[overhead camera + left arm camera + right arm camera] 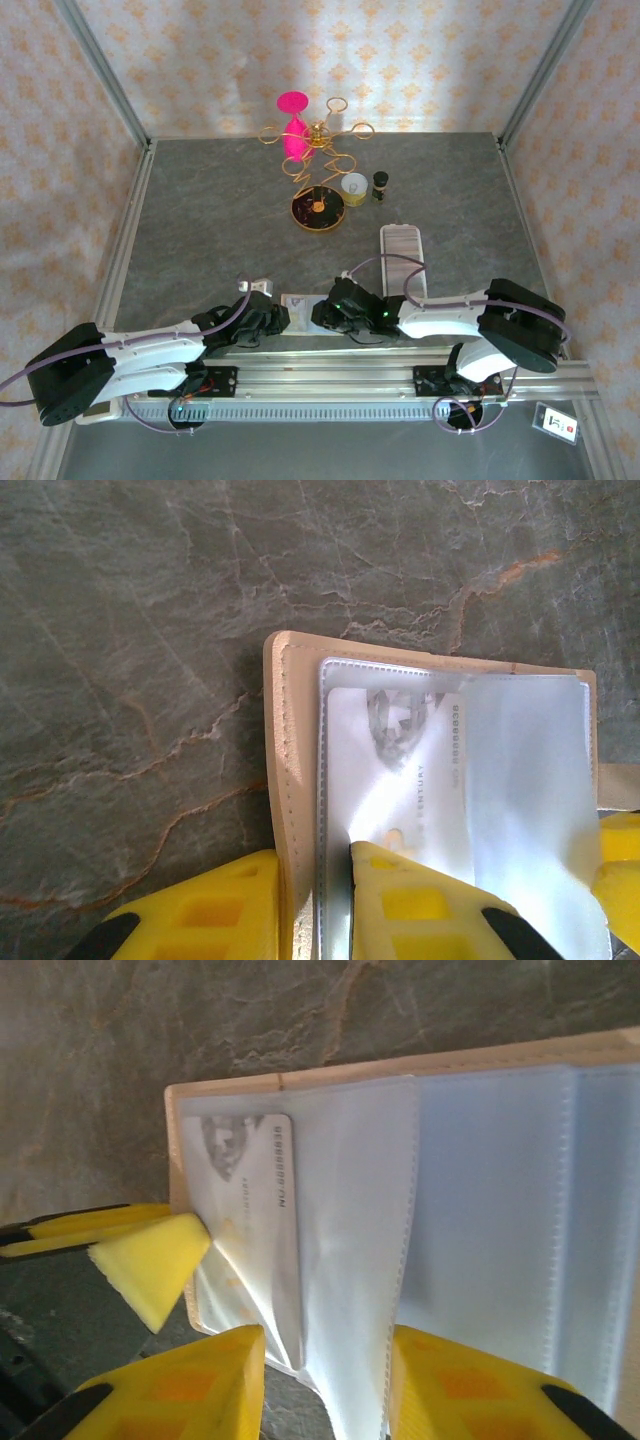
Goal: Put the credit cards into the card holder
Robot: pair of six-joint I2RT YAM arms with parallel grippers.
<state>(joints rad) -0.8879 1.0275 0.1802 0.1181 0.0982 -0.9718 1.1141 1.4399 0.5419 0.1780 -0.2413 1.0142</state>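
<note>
My left gripper's finger covers the card's sleeve [345, 815] where the loose leaf [365, 1290] must fold, so my left gripper should back off before my right gripper turns the leaf.
The beige card holder [283, 740] lies open near the table's front edge, between the two arms [297, 303]. Its clear sleeves [480, 1210] fan out. A pale credit card [262, 1230] with a grey portrait and a printed number sits inside the leftmost sleeve [400, 770]. My left gripper [315, 855] is shut on the holder's beige edge, one finger outside [200, 910] and one on the sleeve [430, 910]. My right gripper [325, 1345] stands open, with a loose clear sleeve leaf hanging between its fingers [190, 1385]. In the top view the two grippers [278, 318] [322, 315] nearly meet.
A long white ridged tray [403, 262] lies right of centre. At the back stand a gold wire stand [318, 140] with a dark round base, a pink goblet [293, 125], a small tin can [354, 186] and a dark bottle [380, 185]. A metal rail [330, 365] runs along the front.
</note>
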